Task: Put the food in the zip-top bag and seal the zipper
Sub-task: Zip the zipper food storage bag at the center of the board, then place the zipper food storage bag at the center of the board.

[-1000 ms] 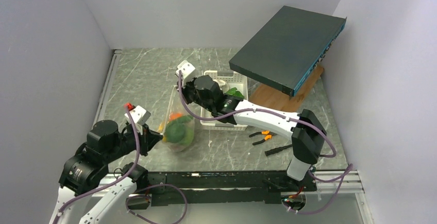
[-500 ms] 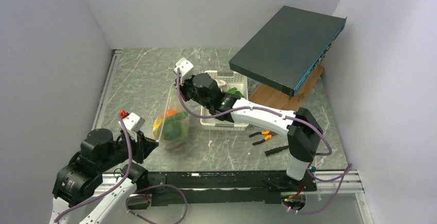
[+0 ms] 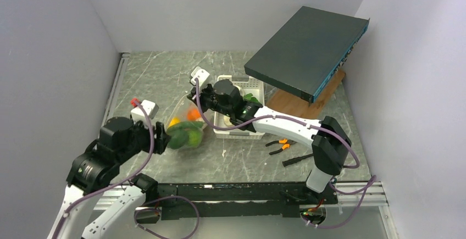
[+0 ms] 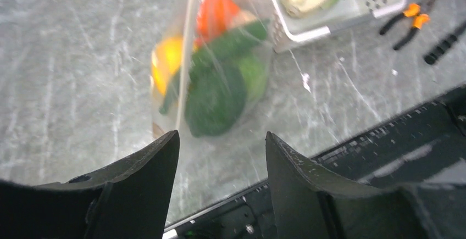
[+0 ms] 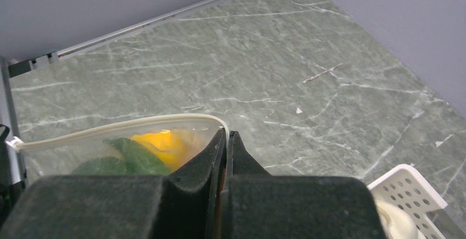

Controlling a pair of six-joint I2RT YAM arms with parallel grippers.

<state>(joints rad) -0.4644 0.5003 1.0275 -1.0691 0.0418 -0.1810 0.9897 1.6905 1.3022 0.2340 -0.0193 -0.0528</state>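
Observation:
I expect the food [image 4: 220, 79] to come along inside the zip-top bag when I carry the bag, because the zipper's edges meet in a thin strip [image 4: 187, 52] above the food.
The zip-top bag [image 3: 186, 131] hangs from my right gripper above the marble table, holding several pieces of food: an orange [image 4: 217, 9], a yellow lemon [image 4: 166, 57], a lime [image 4: 254, 71] and a dark green vegetable [image 4: 213, 99]. Its whitish zipper [image 4: 187, 46] runs along the mouth edge, also visible as a pale strip in the right wrist view [image 5: 110, 129]. My right gripper [image 5: 226, 133] is shut on the far end of that rim, next to the orange food [image 5: 162, 143]. My left gripper [image 4: 222, 135] stands open just short of the bag's near end, nothing between its fingers.
A white slotted basket [image 3: 237, 135] holding lettuce [image 3: 250, 98] stands right of the bag. Orange-handled pliers [image 3: 278, 145] and a black tool [image 3: 297, 159] lie near the front right. A dark flat box [image 3: 308, 52] leans over a wooden board [image 3: 291, 106] at the back right.
My left gripper has opened and come off the bag's near end. The bag with its food has shifted and sagged, while the right gripper keeps its hold on the rim.

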